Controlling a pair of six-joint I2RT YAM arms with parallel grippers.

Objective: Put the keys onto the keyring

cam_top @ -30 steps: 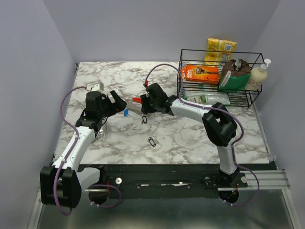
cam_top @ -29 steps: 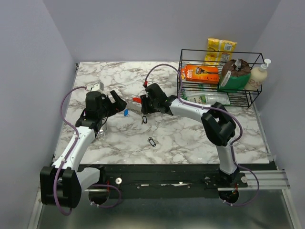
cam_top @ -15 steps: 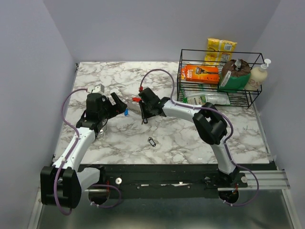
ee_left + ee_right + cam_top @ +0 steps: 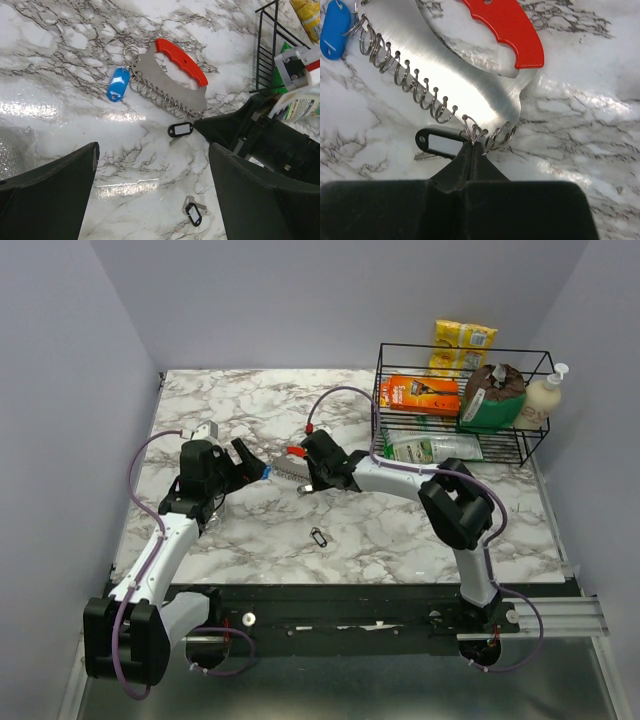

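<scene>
My right gripper is pinching a wire ring [image 4: 474,131] on the loose keyring by itself. I should let go of it and first hold the keyring's end beside the blue tag steady with my left gripper.
The keyring [image 4: 170,85] is a steel plate with a red handle [image 4: 182,60] and a row of wire rings; it lies flat on the marble, also seen as the keyring [image 4: 290,468] [image 4: 470,85]. A blue tag [image 4: 118,84] [image 4: 335,27] hangs on its end ring. My right gripper [image 4: 472,145] [image 4: 312,478] is shut, pinching a wire ring at the plate's other end. A dark oval-headed key [image 4: 440,144] [image 4: 180,129] lies right beside those fingertips. Another dark-headed key [image 4: 193,212] [image 4: 318,537] lies alone nearer the front. My left gripper [image 4: 155,200] [image 4: 245,465] hovers open left of the keyring.
A black wire basket [image 4: 455,346] at the back right holds an orange box [image 4: 420,393] and a green bag [image 4: 492,400]. A soap bottle [image 4: 543,395] stands at its right end. Yellow packets [image 4: 463,340] lean behind it.
My right gripper's jaws have closed from partly open onto a ring at the keyring's edge, and the keyring has shifted slightly on the table. The left gripper stays open and has barely moved.
</scene>
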